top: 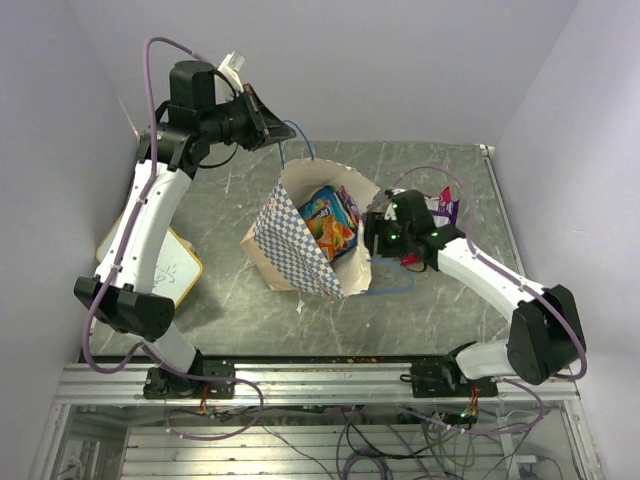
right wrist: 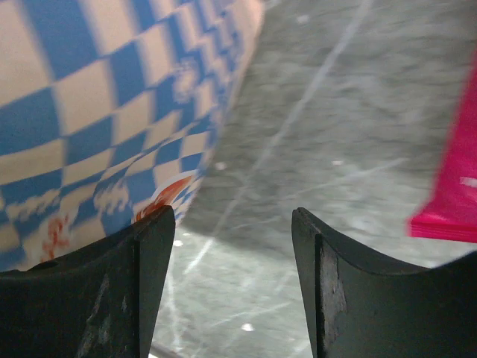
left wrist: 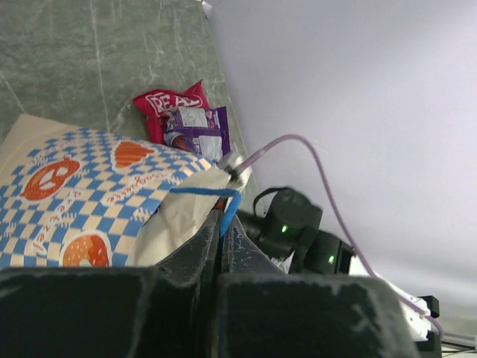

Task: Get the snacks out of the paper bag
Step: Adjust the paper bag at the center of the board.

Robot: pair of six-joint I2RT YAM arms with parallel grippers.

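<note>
My right gripper is outside the paper bag's side (top: 354, 268). It should therefore move over the bag's rim to the orange packet (top: 338, 241) while my left gripper gently lowers the bag's handle.
The paper bag (top: 300, 250) stands open mid-table, with orange and blue snack packets (top: 330, 222) inside. My left gripper (top: 266, 124) is raised behind the bag and shut on its blue cord handle (left wrist: 229, 209); the bag's checkered side (left wrist: 82, 194) fills that view's left. My right gripper (top: 374, 236) is open and empty, low beside the bag's right wall (right wrist: 89, 112). A red packet (left wrist: 168, 104) and a purple packet (left wrist: 203, 128) lie on the table right of the bag (top: 441, 206). A magenta packet edge (right wrist: 453, 194) shows right of the right gripper (right wrist: 231, 224).
A yellow-framed whiteboard (top: 168, 266) lies at the table's left edge beside the left arm. The second blue handle (top: 392, 288) lies on the table by the bag's near right side. Walls close the table at back and both sides.
</note>
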